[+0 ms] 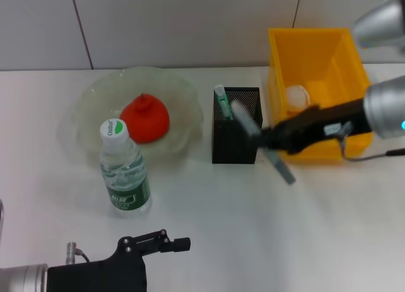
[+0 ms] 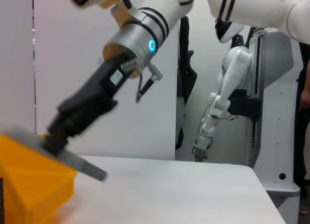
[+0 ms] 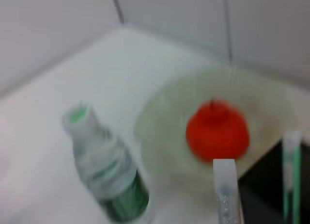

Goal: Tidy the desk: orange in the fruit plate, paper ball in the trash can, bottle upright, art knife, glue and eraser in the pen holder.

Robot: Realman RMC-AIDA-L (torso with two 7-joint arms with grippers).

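Note:
My right gripper should lift the art knife and turn it upright over the holder's opening (image 1: 244,101), because the knife slants with its lower end (image 1: 287,176) outside the pen holder.
My right gripper (image 1: 266,139) is shut on the grey art knife (image 1: 283,167) and holds it tilted just right of the black mesh pen holder (image 1: 235,146), with the knife's upper end over the holder's rim. A green-and-white glue stick (image 1: 221,102) stands in the holder. The orange (image 1: 145,118) lies in the glass fruit plate (image 1: 88,102). The bottle (image 1: 123,172) stands upright in front of the plate. A paper ball (image 1: 296,97) lies in the yellow trash can (image 1: 345,58). No eraser shows. The right wrist view shows the knife (image 3: 226,190), orange (image 3: 218,132) and bottle (image 3: 109,175).
My left gripper (image 1: 171,243) is parked low at the front left edge of the table. The left wrist view shows my right gripper (image 2: 53,141) with the knife (image 2: 80,165) beside the yellow trash can (image 2: 29,185). A tiled wall stands behind the table.

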